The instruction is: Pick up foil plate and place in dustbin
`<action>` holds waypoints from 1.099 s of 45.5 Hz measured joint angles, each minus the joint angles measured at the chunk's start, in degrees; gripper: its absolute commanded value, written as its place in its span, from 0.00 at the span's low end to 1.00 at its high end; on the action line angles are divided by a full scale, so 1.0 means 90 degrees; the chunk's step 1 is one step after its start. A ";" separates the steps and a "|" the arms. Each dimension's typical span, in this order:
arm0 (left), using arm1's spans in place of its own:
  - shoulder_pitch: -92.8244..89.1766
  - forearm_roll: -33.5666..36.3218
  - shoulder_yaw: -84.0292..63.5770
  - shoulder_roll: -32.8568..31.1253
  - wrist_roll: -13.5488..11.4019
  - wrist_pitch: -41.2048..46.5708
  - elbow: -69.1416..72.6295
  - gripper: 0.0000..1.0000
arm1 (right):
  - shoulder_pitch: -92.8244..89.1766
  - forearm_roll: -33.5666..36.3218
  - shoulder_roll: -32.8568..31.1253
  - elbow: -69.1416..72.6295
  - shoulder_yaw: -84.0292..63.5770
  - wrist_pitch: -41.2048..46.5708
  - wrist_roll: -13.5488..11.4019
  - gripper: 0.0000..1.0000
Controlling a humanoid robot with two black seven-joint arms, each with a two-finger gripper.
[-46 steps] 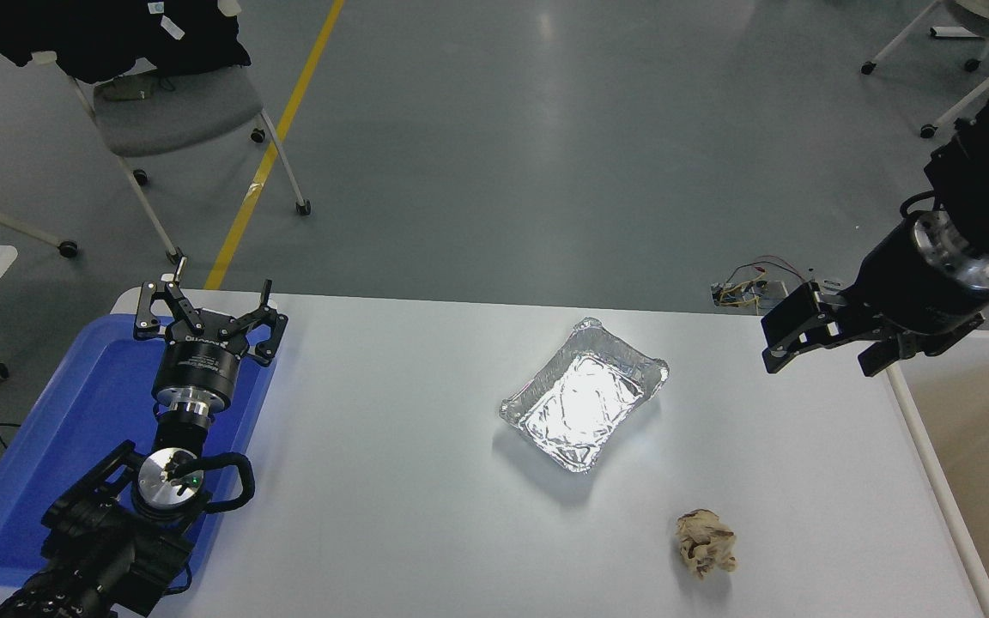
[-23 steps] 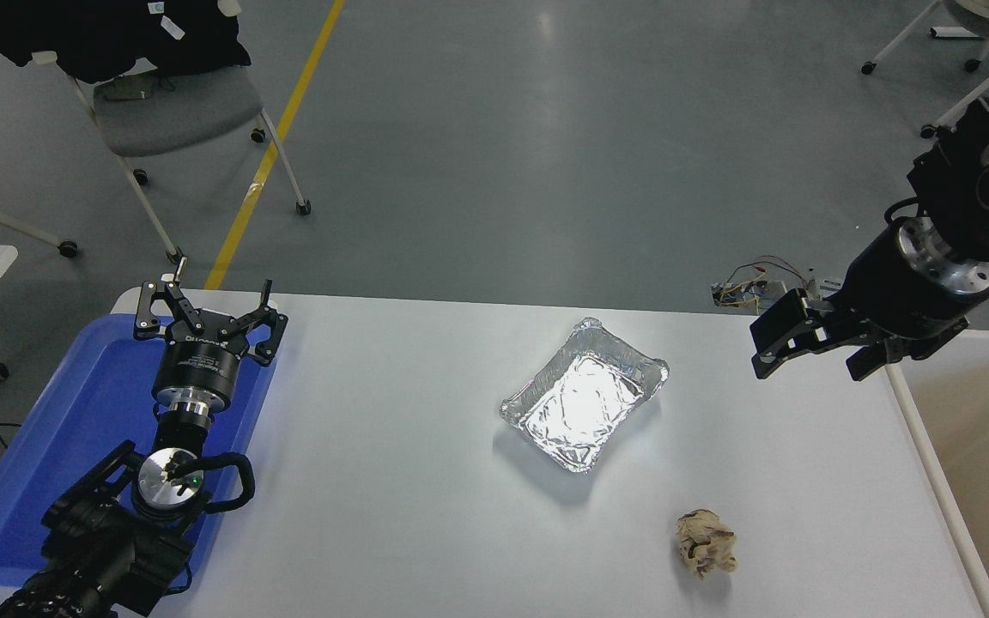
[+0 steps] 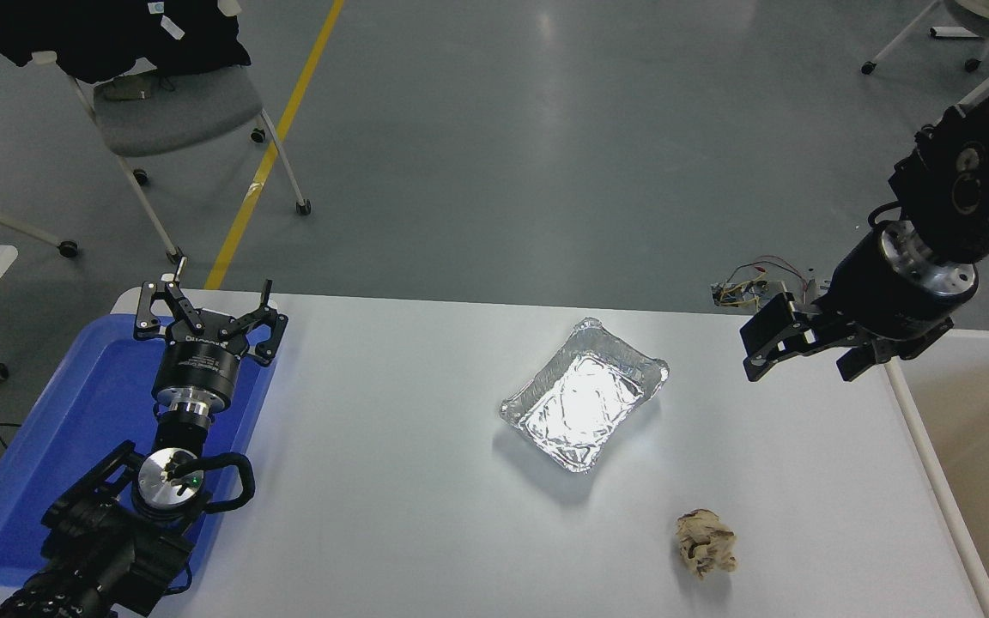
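Observation:
I expect the foil plate to keep its tray shape when I pick it up by one side, because the foil plate's crimped rim (image 3: 545, 366) goes all the way around.
The foil plate (image 3: 584, 396) is a shiny crinkled silver tray lying empty on the white table (image 3: 391, 481), right of the middle. The dustbin (image 3: 986, 446) with its white rim and beige inside stands at the table's right edge, partly out of frame. My right gripper (image 3: 802, 349) hangs open and empty above the table's far right part, between the foil plate and the dustbin, well clear of both. My left gripper (image 3: 208, 302) is parked open over the blue tray at the left.
A crumpled beige paper ball (image 3: 705, 542) lies near the front right of the table. A flat blue tray (image 3: 74, 412) sits at the left edge. A small board with loose wires (image 3: 750, 287) lies at the far edge. Chairs stand on the floor beyond.
My right gripper has moved a little to the left and slightly nearer the front, toward the foil plate's side. The foil plate, paper ball and left arm have not moved.

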 measured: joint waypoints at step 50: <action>0.0000 0.0000 0.0005 0.0001 0.0000 0.0000 0.0000 1.00 | -0.1460 0.1611 0.0455 -0.0916 0.0758 -0.1463 0.0017 1.00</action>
